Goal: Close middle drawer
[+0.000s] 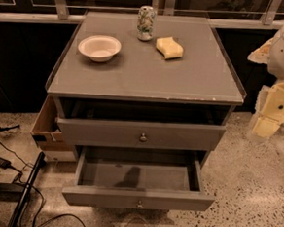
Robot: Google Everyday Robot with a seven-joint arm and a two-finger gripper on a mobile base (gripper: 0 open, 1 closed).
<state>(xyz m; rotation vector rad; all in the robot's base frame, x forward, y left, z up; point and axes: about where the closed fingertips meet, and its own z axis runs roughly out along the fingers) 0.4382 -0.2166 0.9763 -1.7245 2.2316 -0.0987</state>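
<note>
The drawer's slim front is parallel to the cabinet, and the inside is empty. I expect the middle drawer to slide straight back when I push it.
The grey cabinet stands in the middle of the camera view. The middle drawer has a low, slim front with a small round knob. It is pulled far out towards me, and its inside is open and empty. Above it, the taller top drawer with its own knob is open a little. The bottom drawer is hidden under the middle one. My gripper hangs at the right edge, beside the cabinet's right front corner. It is well apart from the middle drawer, up and to its right.
On the cabinet top are a white bowl, a can and a yellow sponge. A cardboard box sits against the cabinet's left side. Cables and a dark bar lie on the speckled floor at the left.
</note>
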